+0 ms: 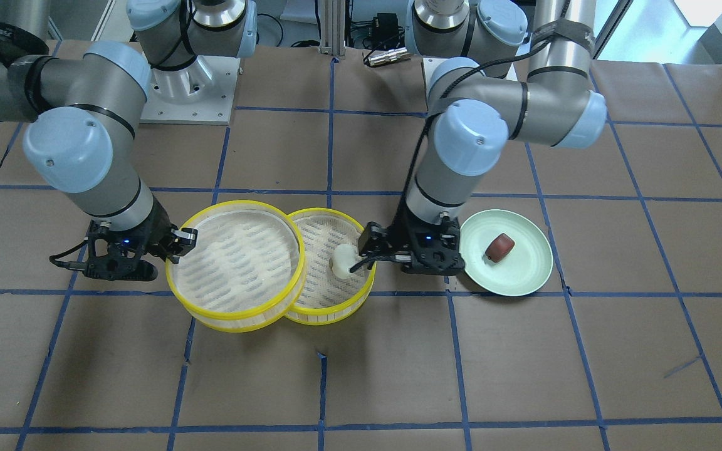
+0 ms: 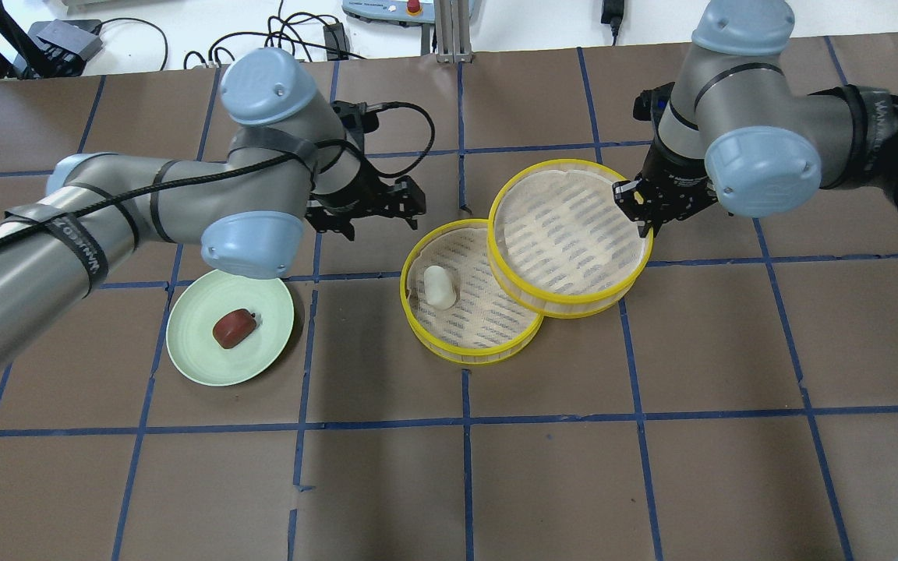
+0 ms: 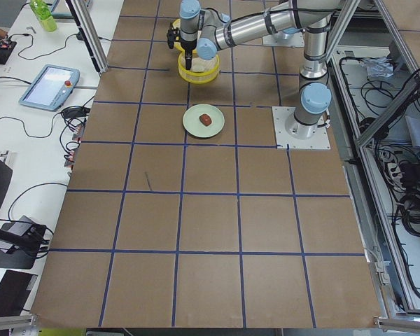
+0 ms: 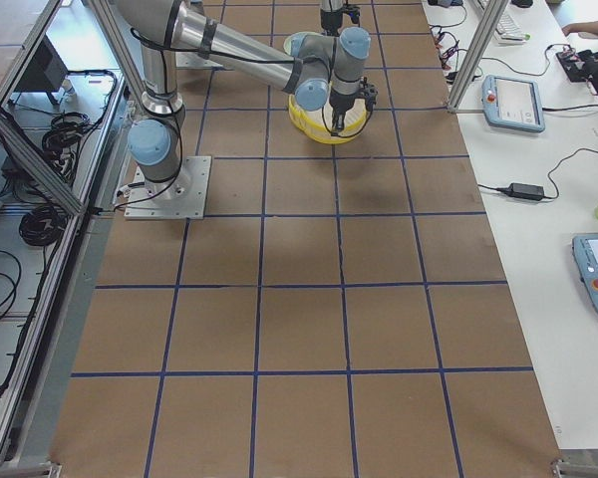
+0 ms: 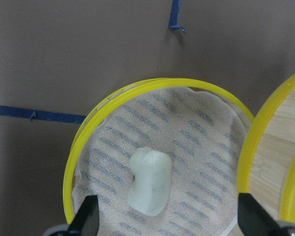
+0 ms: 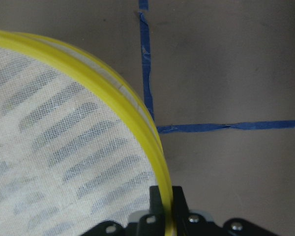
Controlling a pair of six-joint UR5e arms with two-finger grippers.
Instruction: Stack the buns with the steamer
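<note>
I expect the reddish-brown bun (image 1: 499, 248) to squish and bulge out around my left gripper's fingers when I lift it, because the white bun has a pinched waist (image 5: 151, 176).
The white bun (image 2: 440, 286) lies in the lower yellow-rimmed steamer tray (image 2: 426, 327); it also shows in the left wrist view (image 5: 150, 181). My left gripper (image 1: 364, 250) is open and empty, hovering above that tray beside the bun, its fingers (image 5: 88, 216) spread wide. The reddish-brown bun (image 2: 233, 328) sits on the pale green plate (image 2: 192, 358). My right gripper (image 2: 640, 210) is shut on the rim of the second steamer tray (image 2: 570, 234), which is held tilted and overlaps the lower tray's edge. The right wrist view shows the fingers clamped on the yellow rim (image 6: 137, 128).
The brown table is marked with a blue tape grid (image 2: 464, 421). The green plate (image 1: 524, 275) lies just beside my left wrist. Cables and equipment sit beyond the table's far edge (image 2: 301, 31).
</note>
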